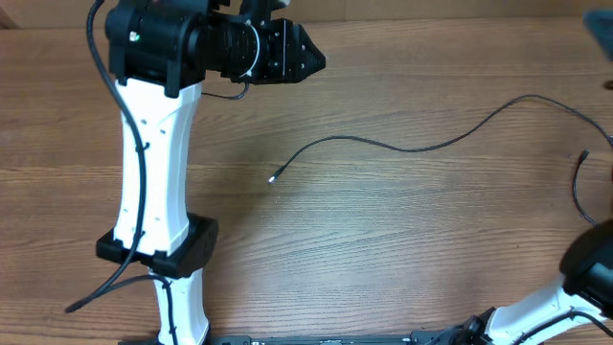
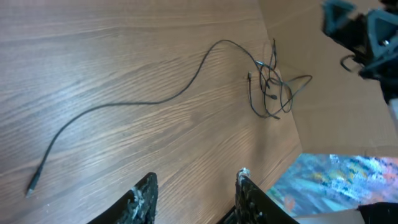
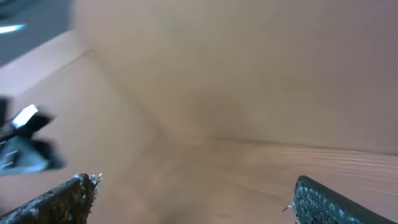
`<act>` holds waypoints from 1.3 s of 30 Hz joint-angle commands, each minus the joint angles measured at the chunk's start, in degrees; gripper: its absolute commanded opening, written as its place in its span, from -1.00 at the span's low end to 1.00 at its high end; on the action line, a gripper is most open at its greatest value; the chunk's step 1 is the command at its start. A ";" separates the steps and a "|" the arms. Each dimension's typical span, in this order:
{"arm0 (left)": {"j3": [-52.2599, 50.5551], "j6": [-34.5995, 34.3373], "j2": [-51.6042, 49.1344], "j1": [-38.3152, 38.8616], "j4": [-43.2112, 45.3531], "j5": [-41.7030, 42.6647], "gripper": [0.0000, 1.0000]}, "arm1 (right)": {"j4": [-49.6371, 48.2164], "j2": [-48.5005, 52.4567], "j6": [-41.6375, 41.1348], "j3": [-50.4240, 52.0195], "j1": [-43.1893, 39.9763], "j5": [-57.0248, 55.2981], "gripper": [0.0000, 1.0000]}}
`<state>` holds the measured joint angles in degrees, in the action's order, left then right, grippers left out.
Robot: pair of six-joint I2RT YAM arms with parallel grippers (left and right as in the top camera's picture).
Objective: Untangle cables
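My right gripper should keep going toward the long cable's plug tip (image 1: 276, 176) until its fingers close around that plug tip, because it lies free, away from the tangle.
A thin black cable (image 1: 421, 149) lies in a long curve across the wooden table, its plug tip (image 1: 273, 177) near the middle. It runs right to a second cable piece (image 1: 578, 187) at the right edge. In the left wrist view the long cable (image 2: 124, 104) leads to a small tangle of loops (image 2: 272, 87) near the table's edge. My left gripper (image 1: 311, 59) (image 2: 194, 182) is open and empty, above the table and well apart from the cable. My right gripper (image 3: 193, 186) is open wide and empty; its view is blurred and shows no cable.
A cardboard wall (image 2: 336, 93) stands behind the tangle. A colourful sheet (image 2: 339, 180) lies off the table's edge. The right arm's body (image 1: 594, 268) is at the lower right and part of it (image 2: 367, 31) shows beyond the tangle. The left arm's white link (image 1: 153, 163) spans the left side.
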<state>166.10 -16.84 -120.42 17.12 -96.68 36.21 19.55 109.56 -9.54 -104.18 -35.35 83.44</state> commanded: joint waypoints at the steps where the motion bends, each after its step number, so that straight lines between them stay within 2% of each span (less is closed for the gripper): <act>1: 0.39 3.13 7.76 -0.74 -0.11 -1.40 -0.19 | 1.73 -1.38 -2.40 -0.96 4.61 4.66 1.00; 3: 0.39 3.13 11.41 -0.98 -0.11 -3.89 -0.19 | 6.69 -2.12 -0.15 -0.96 7.50 -0.61 0.99; 5: 0.39 3.13 15.54 -0.98 -0.11 -6.84 -0.18 | 17.00 -3.61 8.44 -0.96 11.41 -10.27 0.99; 8: 0.39 3.10 21.05 -0.98 -0.11 -10.25 -0.17 | 31.52 -5.73 19.56 -0.96 19.30 -32.02 1.00; 11: 0.39 2.78 26.01 -0.98 -0.11 -12.94 -0.12 | 37.16 -6.38 18.99 -0.96 28.35 -49.09 1.00; 15: 0.37 2.49 30.25 -0.98 -0.11 -13.07 -0.06 | 37.90 -6.38 4.96 -0.81 39.91 -66.64 1.00; 21: -4.79 2.43 35.98 -0.98 -0.11 -13.11 -0.06 | 40.57 -6.36 -28.72 -0.63 53.75 -90.20 1.00; 24: -9.88 2.01 39.71 -0.98 -0.11 -14.67 -0.07 | 39.39 -6.29 -37.44 1.09 58.55 -90.68 1.00; 31: -19.80 -2.01 46.66 -0.98 -0.11 -22.95 -0.14 | 32.96 -5.88 -48.54 5.20 67.36 -87.91 1.00; 36: -27.28 -6.43 52.54 -0.98 -0.11 -30.49 -0.12 | 24.44 -5.31 -49.86 8.50 73.33 -83.76 1.00; 39: -31.71 -8.50 56.30 -0.98 -0.09 -34.25 -0.10 | 21.40 -4.46 -49.86 9.99 76.41 -83.80 0.89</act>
<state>137.51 -21.45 -66.83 16.36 -96.88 8.67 42.30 105.45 -57.08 -95.59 39.07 -1.04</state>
